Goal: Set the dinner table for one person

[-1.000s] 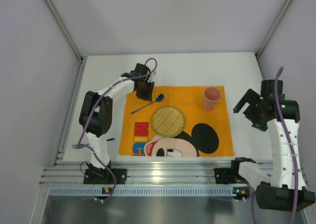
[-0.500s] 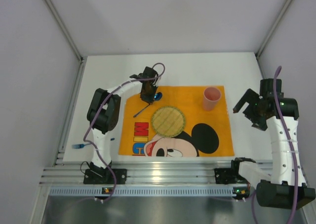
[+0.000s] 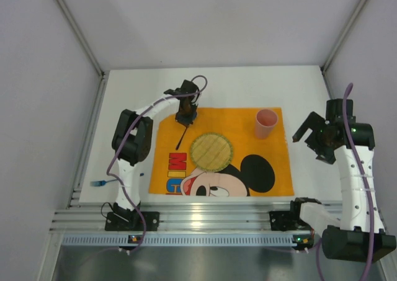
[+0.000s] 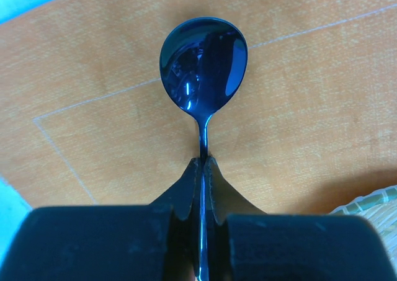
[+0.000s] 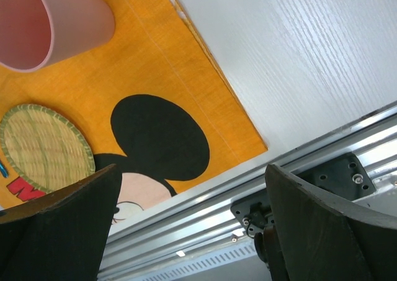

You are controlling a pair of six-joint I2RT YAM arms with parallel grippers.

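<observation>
My left gripper should keep going past the woven plate and let go of the spoon on the mat's free black ear (image 3: 254,169), since the spoon's handle (image 3: 180,141) points toward the table's near edge.
On the white dinner table (image 3: 136,95) lies an orange cartoon-mouse mat (image 3: 248,138). A dark blue spoon (image 4: 203,61) is held just above the mat's far left part. My left gripper (image 4: 203,163) is shut on its thin handle just behind the bowl. From above, that gripper (image 3: 186,116) hides the bowl, and the spoon's handle (image 3: 181,138) points toward the near edge. A round woven plate (image 3: 211,151) sits mid-mat and a pink cup (image 3: 266,123) stands at the mat's far right corner. My right gripper (image 3: 313,135) hangs open to the right of the mat, holding nothing.
A small blue utensil (image 3: 99,183) lies at the table's left edge near the left arm's base. The aluminium rail (image 5: 248,188) runs along the near edge. The right wrist view also shows the cup (image 5: 43,20) and the woven plate (image 5: 43,147).
My left gripper moved right onto the spoon and shut on its handle. The spoon's handle swung from slanting left to pointing nearly straight toward the near edge. The right arm stayed still.
</observation>
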